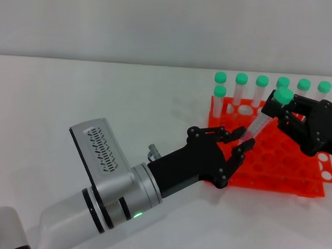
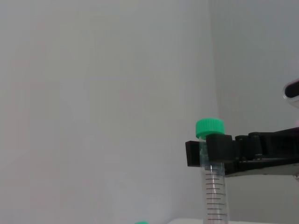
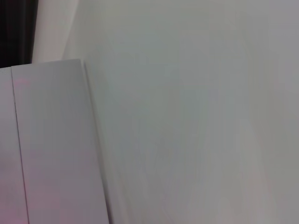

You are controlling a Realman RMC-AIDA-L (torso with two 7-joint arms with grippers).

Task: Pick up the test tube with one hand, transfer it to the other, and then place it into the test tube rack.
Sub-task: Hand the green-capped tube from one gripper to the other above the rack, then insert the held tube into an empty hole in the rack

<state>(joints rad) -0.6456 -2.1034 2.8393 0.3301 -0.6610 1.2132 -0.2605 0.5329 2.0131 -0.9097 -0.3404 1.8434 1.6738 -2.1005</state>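
Observation:
The test tube's lower end [image 1: 247,138] is surrounded by my left gripper, so my left gripper should open and move back out of the way before my right gripper lowers the tube into the rack [image 1: 236,110].
The test tube [image 1: 258,124], clear with a mint-green cap, hangs tilted above the orange test tube rack [image 1: 274,162]. My right gripper [image 1: 279,113] is shut on it just below the cap. My left gripper [image 1: 246,137] reaches in from the lower left and its fingertips close on the tube's lower end. The left wrist view shows the tube [image 2: 214,196] with its graduation marks and the right gripper [image 2: 205,153] clamped under the cap. The right wrist view shows only pale blank surfaces.
Several other green-capped tubes [image 1: 241,79] stand in the rack's back rows, behind the held tube. The rack sits on a white table [image 1: 73,93] at the right. A pale wall rises behind it.

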